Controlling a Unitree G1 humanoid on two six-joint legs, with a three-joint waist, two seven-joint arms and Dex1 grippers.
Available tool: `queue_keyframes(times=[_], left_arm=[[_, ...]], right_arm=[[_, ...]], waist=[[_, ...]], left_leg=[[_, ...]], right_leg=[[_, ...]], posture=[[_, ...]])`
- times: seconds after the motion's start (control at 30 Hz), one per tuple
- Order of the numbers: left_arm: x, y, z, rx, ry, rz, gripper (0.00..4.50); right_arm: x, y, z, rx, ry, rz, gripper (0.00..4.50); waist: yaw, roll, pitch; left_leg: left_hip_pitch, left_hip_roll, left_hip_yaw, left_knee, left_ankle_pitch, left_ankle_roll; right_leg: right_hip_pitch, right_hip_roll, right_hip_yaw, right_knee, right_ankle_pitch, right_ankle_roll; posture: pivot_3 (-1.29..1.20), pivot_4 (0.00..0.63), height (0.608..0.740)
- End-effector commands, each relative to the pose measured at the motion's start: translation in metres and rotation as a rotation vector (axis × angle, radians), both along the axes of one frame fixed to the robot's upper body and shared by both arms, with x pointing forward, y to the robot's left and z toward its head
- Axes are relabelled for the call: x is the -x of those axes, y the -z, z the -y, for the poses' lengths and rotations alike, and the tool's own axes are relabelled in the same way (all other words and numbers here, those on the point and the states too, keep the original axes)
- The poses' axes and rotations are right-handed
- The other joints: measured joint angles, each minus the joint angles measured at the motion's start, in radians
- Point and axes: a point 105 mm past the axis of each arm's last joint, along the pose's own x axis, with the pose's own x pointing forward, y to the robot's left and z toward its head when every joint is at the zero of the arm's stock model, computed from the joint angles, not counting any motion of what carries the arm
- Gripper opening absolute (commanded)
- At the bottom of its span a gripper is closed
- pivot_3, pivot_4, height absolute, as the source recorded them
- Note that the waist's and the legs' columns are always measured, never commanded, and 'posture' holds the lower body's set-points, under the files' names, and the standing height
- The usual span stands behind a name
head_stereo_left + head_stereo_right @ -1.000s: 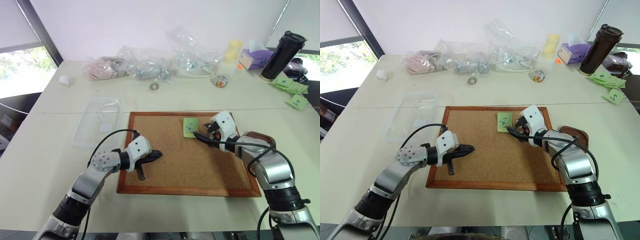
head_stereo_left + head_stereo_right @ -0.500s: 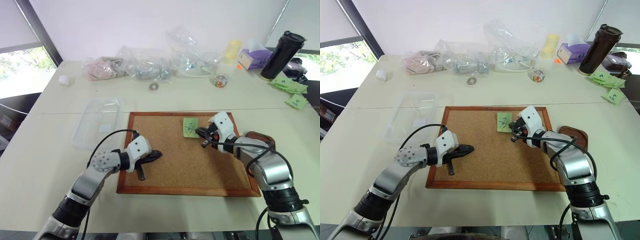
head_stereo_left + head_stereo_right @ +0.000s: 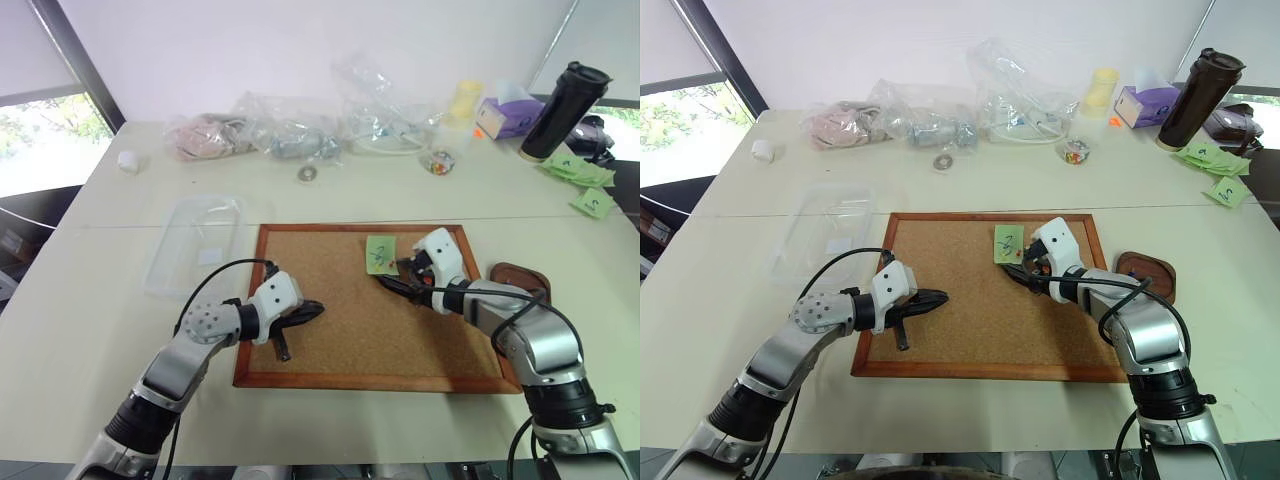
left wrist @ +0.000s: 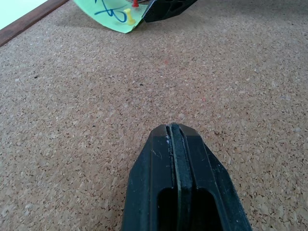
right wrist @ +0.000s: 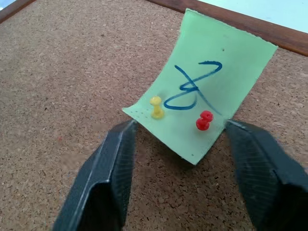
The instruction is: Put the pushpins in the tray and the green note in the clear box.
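Observation:
My right gripper's open fingers straddle both the yellow pushpin (image 5: 157, 108) and the red pushpin, so I should centre on the red pushpin alone (image 5: 204, 121) and pull it out first.
The green note (image 5: 202, 91) lies on the cork board (image 3: 330, 270), its near edge curled up. A yellow pushpin (image 5: 156, 107) and a red pushpin (image 5: 204, 120) stick in it. My right gripper (image 5: 179, 127) is open, with one finger on each side of the note's near edge and nothing held. Further left on the board my left gripper (image 3: 312, 309) rests shut and empty. The tray (image 3: 522, 274) sits beside the board's right edge, partly behind my right arm. The clear box (image 3: 195, 243) lies left of the board.
Wrinkled plastic bags (image 3: 300, 130), a small jar of pins (image 3: 438, 162), a tissue box (image 3: 505, 115) and a dark bottle (image 3: 565, 98) line the back of the table. A bunch of green notes (image 3: 580, 175) lies at the far right.
My right gripper moved a little and opened wide from nearly shut, and now straddles the note's near edge. My left arm has not moved.

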Motion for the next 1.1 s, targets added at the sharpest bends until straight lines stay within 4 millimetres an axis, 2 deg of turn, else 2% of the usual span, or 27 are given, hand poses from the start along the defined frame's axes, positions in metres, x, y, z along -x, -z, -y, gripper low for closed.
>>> queue_keyframes(times=[0.03,0.3,0.33,0.37,0.57,1.1], left_arm=[[0.009,0.027,-0.005,-0.063,-0.012,-0.1,0.0],[0.009,0.027,-0.005,-0.063,-0.009,-0.102,0.0],[0.009,0.027,-0.005,-0.063,-0.008,-0.101,0.0],[0.009,0.026,-0.004,-0.063,-0.008,-0.101,0.0],[0.009,0.026,-0.005,-0.064,-0.01,-0.101,0.0],[0.009,0.028,-0.004,-0.066,-0.009,-0.098,0.0]], right_arm=[[-0.003,-0.01,-0.002,-0.019,-0.006,0.04,2.99],[-0.006,-0.019,0.001,-0.038,0.003,0.059,2.99],[-0.006,-0.019,0.001,-0.043,0.005,0.056,2.47],[-0.006,-0.019,0.001,-0.046,0.006,0.051,2.21],[0.003,-0.021,-0.001,-0.075,-0.029,0.025,2.21],[-0.006,-0.014,0.002,-0.055,0.015,0.022,2.21]], waist=[[0.0,0.0,0.0],[0.0,0.0,0.0],[0.0,0.0,0.0],[0.0,0.0,0.0],[0.0,0.0,0.0],[0.001,0.0,0.0]], left_leg=[[0.0,0.0,0.0,0.0,0.0,0.0],[0.0,0.0,0.0,0.0,0.0,0.0],[0.0,0.0,0.0,0.0,0.0,0.0],[0.0,0.0,0.0,0.0,0.0,0.0],[0.0,0.0,0.0,0.0,0.0,0.0],[0.0,0.0,0.0,0.0,0.0,0.0]], right_leg=[[0.0,0.0,0.0,0.0,0.0,0.0],[0.0,0.0,0.0,0.0,0.0,0.0],[0.0,0.0,0.0,0.0,0.0,0.0],[0.0,0.0,0.0,0.0,0.0,0.0],[0.0,0.0,0.0,0.0,0.0,0.0],[0.0,0.0,0.0,0.0,0.0,0.0]], posture=[[0.0,0.15,0.74],[0.0,0.15,0.74],[0.0,0.15,0.74],[0.0,0.15,0.74],[0.0,0.15,0.74],[0.0,0.15,0.74]])
